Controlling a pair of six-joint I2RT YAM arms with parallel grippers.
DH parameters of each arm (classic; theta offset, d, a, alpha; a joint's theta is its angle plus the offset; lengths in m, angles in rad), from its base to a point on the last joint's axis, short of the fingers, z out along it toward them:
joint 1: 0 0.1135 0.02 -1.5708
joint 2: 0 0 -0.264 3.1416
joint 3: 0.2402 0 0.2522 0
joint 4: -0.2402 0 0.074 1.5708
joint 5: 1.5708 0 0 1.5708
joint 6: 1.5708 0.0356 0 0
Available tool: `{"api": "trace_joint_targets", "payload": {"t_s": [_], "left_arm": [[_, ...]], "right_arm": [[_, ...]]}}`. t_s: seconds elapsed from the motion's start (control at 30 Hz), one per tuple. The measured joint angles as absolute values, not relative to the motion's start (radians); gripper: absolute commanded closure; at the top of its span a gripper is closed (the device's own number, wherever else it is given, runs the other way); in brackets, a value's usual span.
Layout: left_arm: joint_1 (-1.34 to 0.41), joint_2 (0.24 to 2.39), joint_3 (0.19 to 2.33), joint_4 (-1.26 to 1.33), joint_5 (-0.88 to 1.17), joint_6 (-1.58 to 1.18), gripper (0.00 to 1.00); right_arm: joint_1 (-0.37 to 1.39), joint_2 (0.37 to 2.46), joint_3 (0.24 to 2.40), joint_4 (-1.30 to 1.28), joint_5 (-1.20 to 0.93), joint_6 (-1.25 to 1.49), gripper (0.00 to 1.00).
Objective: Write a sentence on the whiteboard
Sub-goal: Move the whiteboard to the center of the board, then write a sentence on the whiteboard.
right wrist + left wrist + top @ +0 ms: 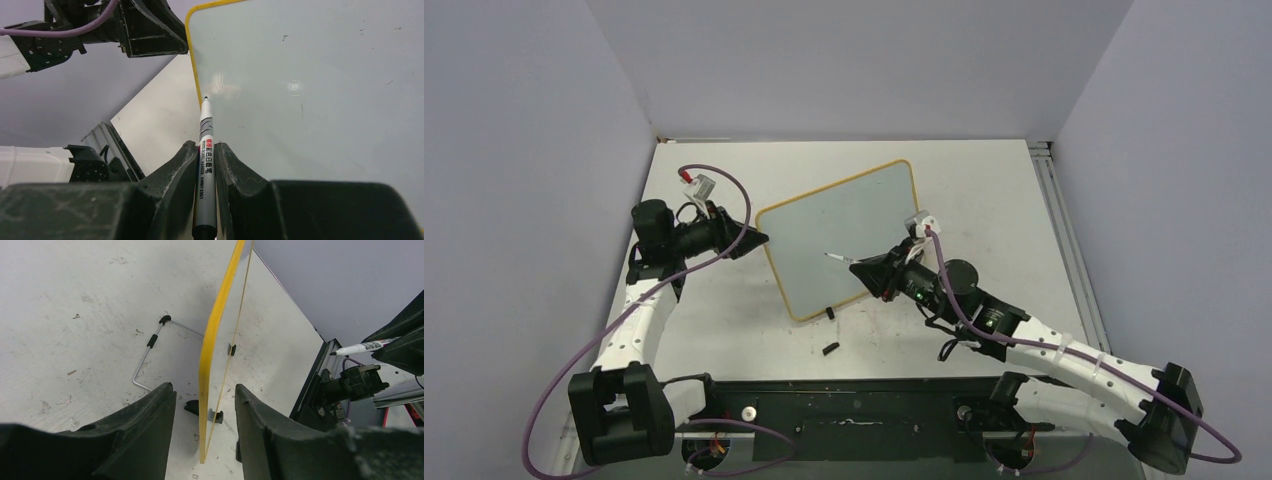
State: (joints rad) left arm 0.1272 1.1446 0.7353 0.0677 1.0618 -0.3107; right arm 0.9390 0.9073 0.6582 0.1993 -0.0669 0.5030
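Note:
My left gripper's open fingers leave a gap (228, 396) beside the whiteboard, so I should close them on its yellow edge (203, 395) to steady it before my right gripper writes.
The whiteboard (844, 235) stands tilted on the table, pale grey with a yellow frame. Its face (310, 90) shows only small specks; no sentence is visible. My left gripper (759, 238) is open, and the board's left edge (212, 340) sits between its fingers (150, 430) with a gap on each side. My right gripper (869, 268) is shut on a grey whiteboard marker (206, 145). The marker's black tip (829, 255) points at the board's face near its left part; I cannot tell whether it touches.
A small black cap (830, 349) lies on the table in front of the board. A black clip foot (831, 313) is at the board's lower edge. A bent wire stand (147, 352) lies behind the board. A metal rail (1056, 200) runs along the table's right side.

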Motion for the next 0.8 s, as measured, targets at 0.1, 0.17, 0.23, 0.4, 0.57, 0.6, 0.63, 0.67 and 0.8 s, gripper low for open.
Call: {"api": "trace_joint_targets", "payload": {"t_s": [0.1, 0.17, 0.23, 0.4, 0.57, 0.6, 0.63, 0.67, 0.8], "left_arm": [[0.127, 1.147, 0.735, 0.070, 1.060, -0.316, 0.54], [0.127, 1.153, 0.735, 0.072, 1.060, -0.323, 0.53], [0.126, 1.163, 0.735, 0.073, 1.060, -0.329, 0.52], [0.114, 1.193, 0.735, 0.085, 1.060, -0.341, 0.57], [0.096, 1.214, 0.735, 0.109, 1.063, -0.360, 0.75], [0.093, 1.216, 0.735, 0.113, 1.063, -0.363, 0.79], [0.093, 1.217, 0.735, 0.117, 1.064, -0.364, 0.83], [0.093, 1.219, 0.735, 0.120, 1.065, -0.365, 0.87], [0.092, 1.226, 0.736, 0.128, 1.079, -0.357, 1.00]], "right_arm": [[0.946, 0.970, 0.661, 0.250, -0.063, 0.495, 0.95], [0.953, 1.013, 0.665, 0.286, -0.060, 0.485, 0.95], [0.957, 1.049, 0.670, 0.316, -0.057, 0.479, 0.95], [0.960, 1.126, 0.699, 0.395, -0.047, 0.460, 0.95], [0.964, 1.197, 0.742, 0.455, -0.029, 0.445, 0.95], [0.965, 1.211, 0.751, 0.467, -0.025, 0.439, 0.95], [0.966, 1.225, 0.760, 0.477, -0.024, 0.434, 0.95], [0.968, 1.239, 0.769, 0.484, -0.020, 0.430, 0.95], [0.982, 1.295, 0.801, 0.511, -0.012, 0.406, 0.95]]}}
